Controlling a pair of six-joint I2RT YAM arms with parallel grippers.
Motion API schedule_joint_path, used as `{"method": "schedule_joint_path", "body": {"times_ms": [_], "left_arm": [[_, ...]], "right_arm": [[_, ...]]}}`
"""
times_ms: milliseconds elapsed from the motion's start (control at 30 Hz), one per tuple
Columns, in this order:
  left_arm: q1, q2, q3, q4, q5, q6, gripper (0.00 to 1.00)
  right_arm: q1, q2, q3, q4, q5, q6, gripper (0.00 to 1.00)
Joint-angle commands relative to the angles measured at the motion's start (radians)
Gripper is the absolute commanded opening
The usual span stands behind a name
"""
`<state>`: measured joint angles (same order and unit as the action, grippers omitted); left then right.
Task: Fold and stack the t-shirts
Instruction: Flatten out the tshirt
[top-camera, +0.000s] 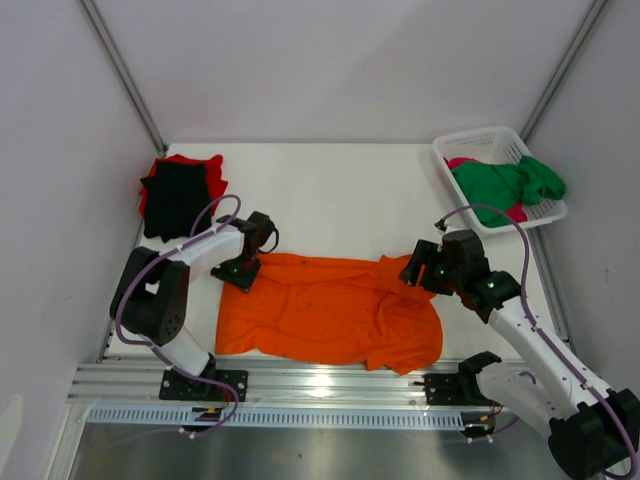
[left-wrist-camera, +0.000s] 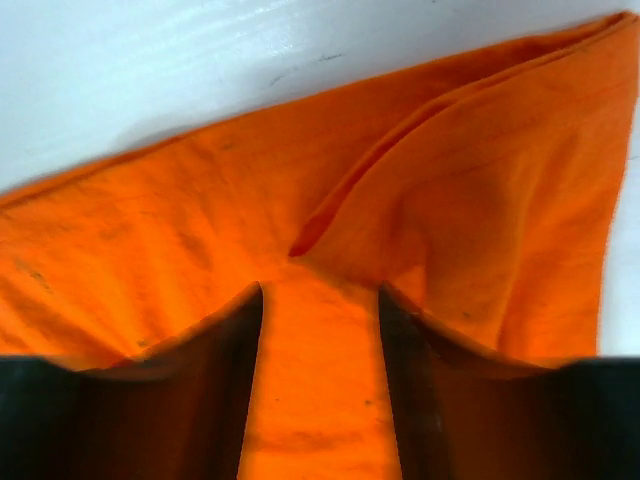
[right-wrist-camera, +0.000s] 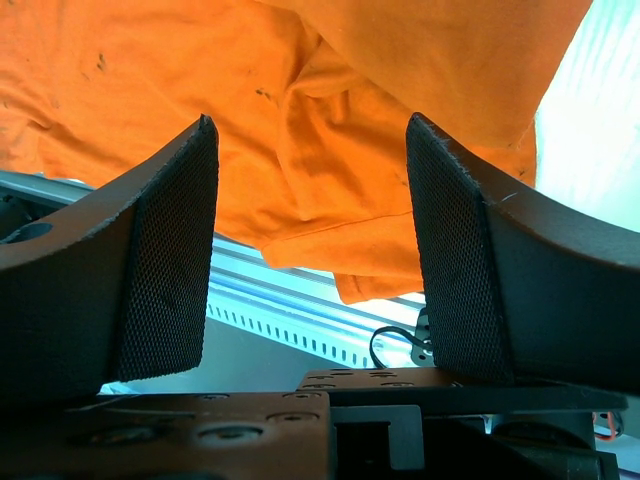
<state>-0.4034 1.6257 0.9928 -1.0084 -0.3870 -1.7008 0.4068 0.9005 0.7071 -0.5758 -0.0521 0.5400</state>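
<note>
The point of the orange t-shirt's folded flap is just beyond my left gripper's fingers, so the fingers should move over the flap's edge before they close.
An orange t-shirt lies spread wide on the white table, its right part bunched in folds. My left gripper rests low on the shirt's far left corner. In the left wrist view its fingers stand apart over the orange cloth, so the left gripper is open. My right gripper hovers at the shirt's far right edge. It is partly open, with only the orange shirt below it. A folded black t-shirt lies on a red one at the far left.
A white lattice basket at the far right holds a green t-shirt over a pink one. An aluminium rail runs along the near table edge under the shirt's hem. Grey walls close in on both sides.
</note>
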Motion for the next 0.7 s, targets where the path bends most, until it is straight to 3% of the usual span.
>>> {"method": "schedule_joint_path", "body": {"times_ms": [0, 100, 267, 367, 433, 500, 667], "left_arm": [[0.001, -0.001, -0.005, 0.039, 0.004, 0.006, 0.34], [0.002, -0.009, -0.016, 0.050, 0.000, 0.007, 0.12], [0.000, -0.006, -0.010, 0.048, -0.001, 0.010, 0.12], [0.000, -0.001, -0.003, 0.044, -0.001, 0.018, 0.22], [0.000, 0.002, 0.006, 0.027, -0.001, 0.021, 0.45], [0.000, 0.008, 0.021, 0.005, -0.009, 0.015, 0.61], [0.000, -0.001, 0.004, -0.009, -0.018, 0.004, 0.61]], "right_arm": [[-0.006, -0.021, 0.009, -0.010, 0.012, -0.020, 0.71], [-0.008, -0.018, 0.011, -0.010, 0.011, -0.025, 0.71], [-0.014, -0.015, 0.014, -0.013, 0.006, -0.029, 0.71], [-0.014, -0.015, 0.018, -0.019, 0.009, -0.034, 0.71], [-0.016, -0.015, 0.020, -0.021, 0.008, -0.037, 0.71], [-0.016, -0.017, 0.019, -0.021, 0.008, -0.035, 0.71], [-0.019, -0.020, 0.014, -0.022, 0.005, -0.031, 0.71]]}}
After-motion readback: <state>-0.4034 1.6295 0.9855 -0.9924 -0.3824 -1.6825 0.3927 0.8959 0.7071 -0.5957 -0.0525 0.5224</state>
